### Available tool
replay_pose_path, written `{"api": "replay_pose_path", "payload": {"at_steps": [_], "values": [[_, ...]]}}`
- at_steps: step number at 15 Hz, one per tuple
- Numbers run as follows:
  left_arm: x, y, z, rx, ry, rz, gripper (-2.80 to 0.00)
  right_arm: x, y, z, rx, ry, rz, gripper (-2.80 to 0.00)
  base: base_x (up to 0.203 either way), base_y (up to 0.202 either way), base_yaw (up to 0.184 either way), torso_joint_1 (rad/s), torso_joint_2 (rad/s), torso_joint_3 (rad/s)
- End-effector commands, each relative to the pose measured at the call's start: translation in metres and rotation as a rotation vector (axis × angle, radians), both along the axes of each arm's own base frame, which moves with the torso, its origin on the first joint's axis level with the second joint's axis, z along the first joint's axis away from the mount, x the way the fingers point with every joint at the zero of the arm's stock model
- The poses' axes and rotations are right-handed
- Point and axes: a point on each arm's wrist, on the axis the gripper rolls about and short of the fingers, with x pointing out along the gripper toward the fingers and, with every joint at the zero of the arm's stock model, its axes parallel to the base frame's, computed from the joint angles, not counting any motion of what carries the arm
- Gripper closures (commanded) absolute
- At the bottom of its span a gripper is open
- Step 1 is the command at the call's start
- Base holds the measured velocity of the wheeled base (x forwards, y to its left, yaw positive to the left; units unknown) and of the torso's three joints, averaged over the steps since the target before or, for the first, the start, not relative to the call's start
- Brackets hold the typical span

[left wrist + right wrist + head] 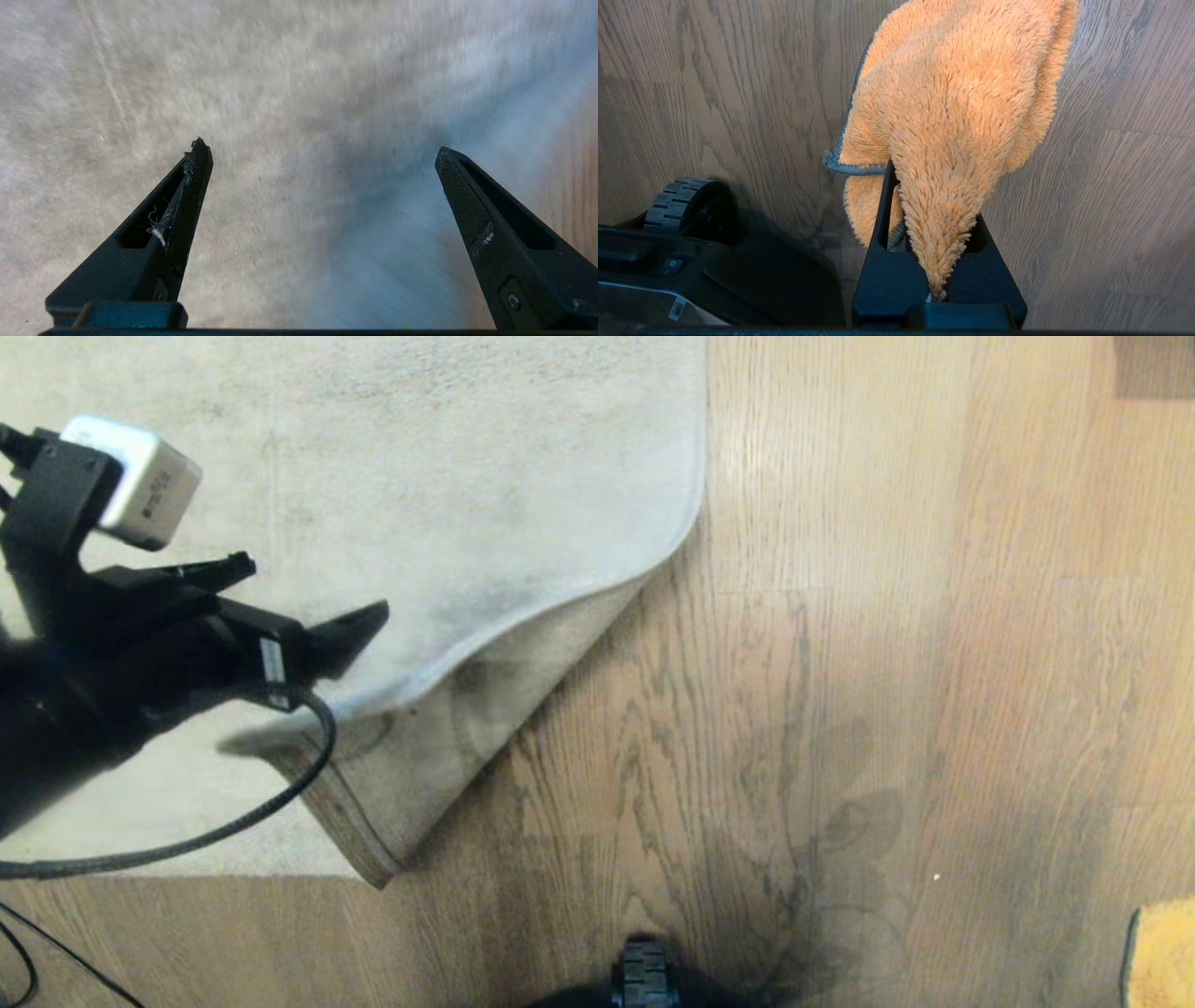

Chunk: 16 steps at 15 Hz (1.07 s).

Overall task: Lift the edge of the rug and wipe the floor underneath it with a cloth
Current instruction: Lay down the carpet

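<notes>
The turned-back rug corner (pixel 280 734) is arched in a loose, soft curve (pixel 487 638), so the rug should unfold and stay flat when I push its corner down.
The grey-beige rug (pixel 420 457) fills the upper left of the head view. Its near right corner is turned back, so that a curved pale fold lies over a darker beige triangle. The rug edge (pixel 327 812), a bound border, runs along that triangle to a point. My left gripper (pixel 308 590) hovers open above the rug just left of the fold, nothing between its fingers; its wrist view shows rug (pixel 140 93) below the gripper (pixel 322 149) and a strip of floor at the right edge. Wood-grain floor (pixel 840 616) lies bare to the right. My right gripper (pixel 934 186) is shut on the fluffy orange cloth (pixel 962 93), which peeks in low right (pixel 1162 952).
A black cable (pixel 187 845) trails from the left arm across the rug's near part. My base and a wheel (pixel 644 975) sit at the bottom middle, the wheel (pixel 682 200) also beside the right gripper. A darker patch (pixel 1153 364) marks the far right corner.
</notes>
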Motion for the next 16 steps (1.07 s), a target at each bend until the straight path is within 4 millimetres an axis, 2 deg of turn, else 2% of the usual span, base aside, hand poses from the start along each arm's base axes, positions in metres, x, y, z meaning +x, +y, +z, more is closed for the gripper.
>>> {"api": "replay_pose_path", "payload": {"at_steps": [1, 11, 12, 16], "values": [[-0.002, 0.002, 0.004, -0.027, -0.046, 0.010, -2.80, 0.000, 0.000, 0.000, -0.001, 0.001, 0.001, 0.00, 0.000, 0.000, 0.000, 0.000, 0.00, 0.000], [-0.008, 0.004, -0.007, -0.007, -0.019, 0.009, -2.80, 0.000, 0.000, 0.000, -0.001, 0.001, 0.001, 0.00, 0.000, 0.000, 0.000, 0.000, 0.00, 0.000], [-0.008, 0.003, -0.008, -0.004, -0.017, 0.004, 0.00, 0.000, 0.000, 0.000, -0.001, 0.001, 0.002, 0.00, 0.000, 0.000, 0.000, 0.000, 0.00, 0.000], [0.000, -0.003, -0.012, 0.061, -0.006, -0.010, 0.00, 0.000, 0.000, 0.000, -0.001, 0.001, 0.000, 0.00, 0.000, 0.000, 0.000, 0.000, 0.00, 0.000]]}}
